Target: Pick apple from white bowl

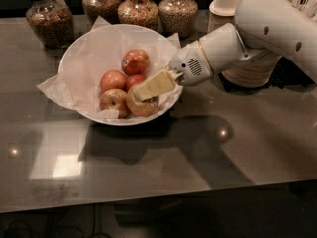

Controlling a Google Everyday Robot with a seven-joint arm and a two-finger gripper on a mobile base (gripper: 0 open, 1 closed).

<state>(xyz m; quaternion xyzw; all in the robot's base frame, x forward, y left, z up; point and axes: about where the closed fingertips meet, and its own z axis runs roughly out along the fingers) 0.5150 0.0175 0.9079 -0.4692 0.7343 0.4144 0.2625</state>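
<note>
I should open my gripper, lift clear and come down lower around the apple's front side (145, 109), because my fingers sit too shallow on the apple's top (141, 95).
The white bowl (81, 51), lined with crinkled white paper, holds several apples. The apple (143, 106), yellowish-red with pale golden patches and a small dark mark on its right side, lies at the bowl's front right. My gripper (148, 89) reaches in over the right rim and rests right on top of this apple, covering its upper part. Behind it is a redder apple (135, 62) with a white sticker. Two more red apples (113, 80) lie to the left.
Glass jars (48, 20) of grains or nuts stand along the back of the dark table. A stack of beige paper bowls (247, 68) sits right of the bowl, partly behind my arm. The paper liner hangs over the bowl's left rim.
</note>
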